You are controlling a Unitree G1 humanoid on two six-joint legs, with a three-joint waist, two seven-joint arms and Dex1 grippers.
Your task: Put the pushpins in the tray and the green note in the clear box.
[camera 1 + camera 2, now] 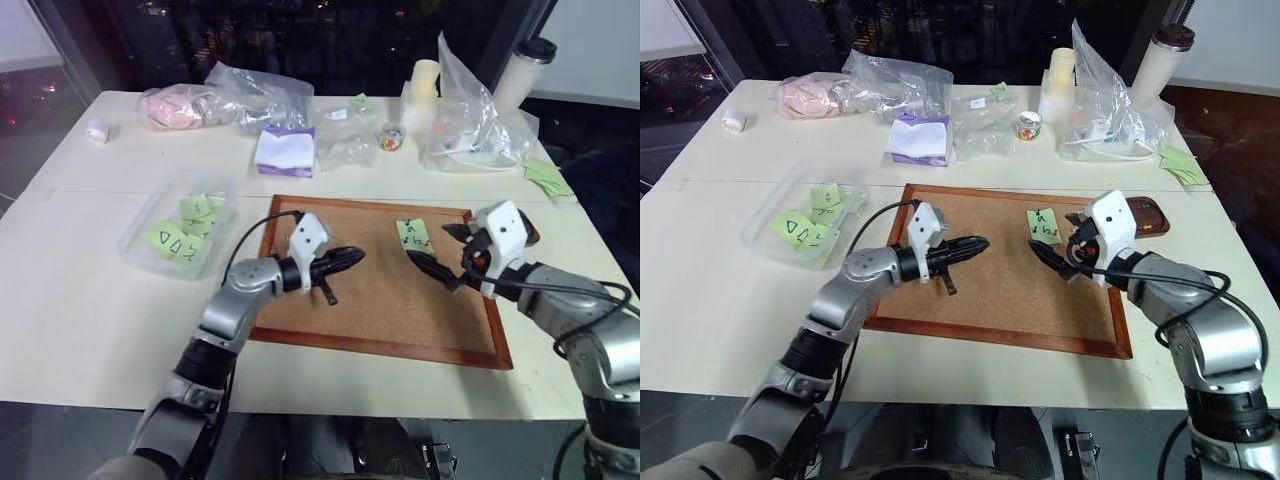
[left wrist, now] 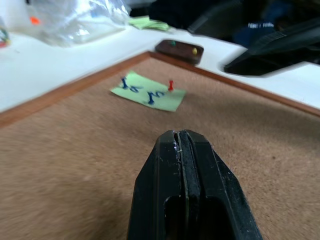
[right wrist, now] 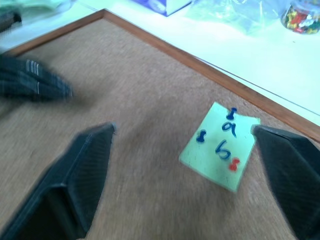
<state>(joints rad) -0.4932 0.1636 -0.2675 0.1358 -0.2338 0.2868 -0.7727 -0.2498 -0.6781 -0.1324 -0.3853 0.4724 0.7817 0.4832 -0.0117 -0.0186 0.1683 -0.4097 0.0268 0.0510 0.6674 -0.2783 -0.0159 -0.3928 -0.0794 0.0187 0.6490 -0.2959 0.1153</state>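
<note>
My gripper is going to pull the far blue pushpin, and the green note (image 1: 414,235) should stay on the corkboard because the red pushpin (image 3: 234,164) and the other blue pushpin still hold it.
The green note (image 3: 220,147) lies on the corkboard (image 1: 380,300) near its far right corner, held by a red pushpin (image 3: 233,164) and two blue pushpins (image 3: 201,136). My right gripper (image 1: 440,250) is open just in front of the note, with a finger on either side of it and not touching it. The dark tray (image 1: 1145,215) sits on the table just past the board's right edge, with a green and a yellow pin in it. Over the board's middle, my left gripper (image 1: 355,257) is shut on nothing and points toward the note. The clear box (image 1: 180,225) stands left of the board.
Inside the clear box lie green notes with triangle outlines. Crinkled plastic bags (image 1: 470,130), a purple tissue pack (image 1: 286,150), a small jar of pins (image 1: 392,137) and a tall cup (image 1: 522,70) line the table's back. More green notes (image 1: 545,177) lie far right.
</note>
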